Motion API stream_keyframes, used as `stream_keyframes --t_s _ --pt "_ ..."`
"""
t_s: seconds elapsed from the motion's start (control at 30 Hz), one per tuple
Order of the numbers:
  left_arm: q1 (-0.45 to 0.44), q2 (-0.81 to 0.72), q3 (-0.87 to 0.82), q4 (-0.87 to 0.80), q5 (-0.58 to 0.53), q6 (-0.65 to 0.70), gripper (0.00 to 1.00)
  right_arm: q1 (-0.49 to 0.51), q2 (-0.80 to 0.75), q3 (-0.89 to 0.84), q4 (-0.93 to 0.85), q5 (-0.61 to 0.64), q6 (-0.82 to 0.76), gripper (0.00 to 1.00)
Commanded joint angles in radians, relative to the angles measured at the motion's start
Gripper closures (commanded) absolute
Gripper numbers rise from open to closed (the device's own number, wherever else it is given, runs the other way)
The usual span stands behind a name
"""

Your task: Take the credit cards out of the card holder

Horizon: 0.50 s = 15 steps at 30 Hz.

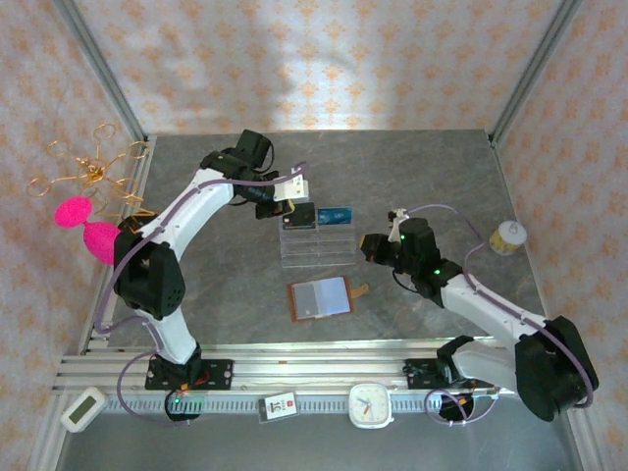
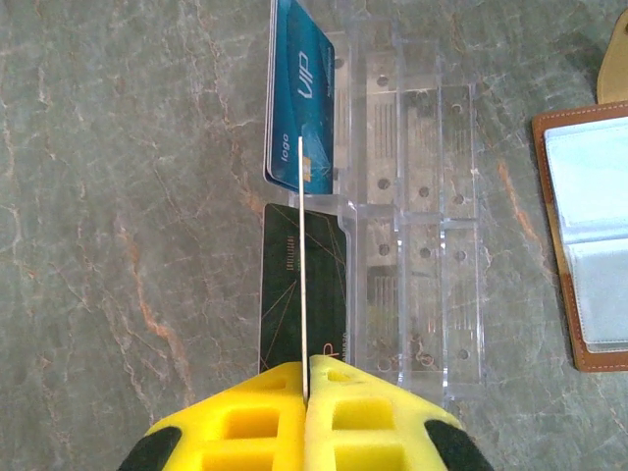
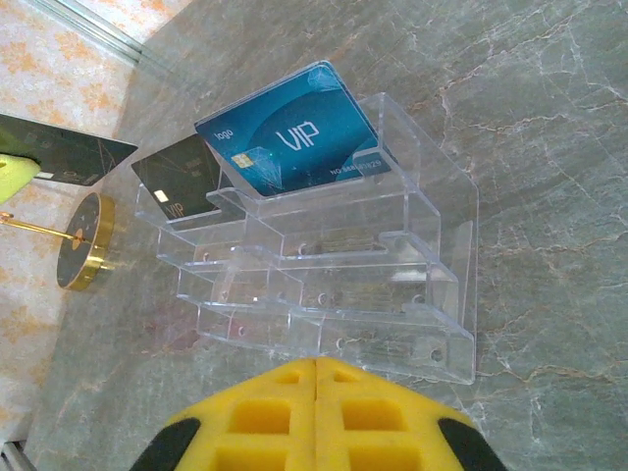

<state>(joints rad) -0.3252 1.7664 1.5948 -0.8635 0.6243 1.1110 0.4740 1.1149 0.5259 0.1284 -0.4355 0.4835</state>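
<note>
The dark card's thin edge (image 2: 301,235) runs along the back row of the clear tray, so the robot's left gripper should keep lowering toward the black card (image 2: 282,304) until the dark card stands there.
The card holder (image 1: 321,297) lies open on the table, brown outside with pale pockets, and shows again as the card holder (image 2: 589,235) at the right edge of the left wrist view. Beyond it, a clear plastic tray (image 1: 316,247) holds a blue card (image 1: 336,216) and a black card (image 1: 304,218) in its back row. My left gripper (image 2: 306,365) hovers above the tray, shut on a third dark card (image 3: 69,157), which appears edge-on as a thin pale line (image 2: 302,265). My right gripper (image 3: 316,368) is shut and empty, just right of the tray.
A gold wire stand (image 1: 93,169) and pink objects (image 1: 83,221) sit at the left wall. A small round jar (image 1: 508,236) stands at the right. A clock (image 1: 371,405), a tag (image 1: 282,406) and a white device (image 1: 82,408) lie along the front rail.
</note>
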Motion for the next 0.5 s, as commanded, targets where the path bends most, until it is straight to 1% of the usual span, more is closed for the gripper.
stream_keyframes --t_s 0.0,0.27,0.47 --pt "0.005 0.001 -0.006 -0.002 0.006 0.034 1.0 -0.009 0.006 0.034 -0.01 -0.004 -0.022 0.95" --pt "-0.003 0.032 -0.011 0.008 0.008 0.026 1.0 -0.009 0.016 0.036 -0.001 -0.002 -0.025 0.95" --pt "-0.015 0.057 -0.023 0.023 -0.035 0.013 1.0 -0.018 0.023 0.03 0.005 -0.01 -0.028 0.95"
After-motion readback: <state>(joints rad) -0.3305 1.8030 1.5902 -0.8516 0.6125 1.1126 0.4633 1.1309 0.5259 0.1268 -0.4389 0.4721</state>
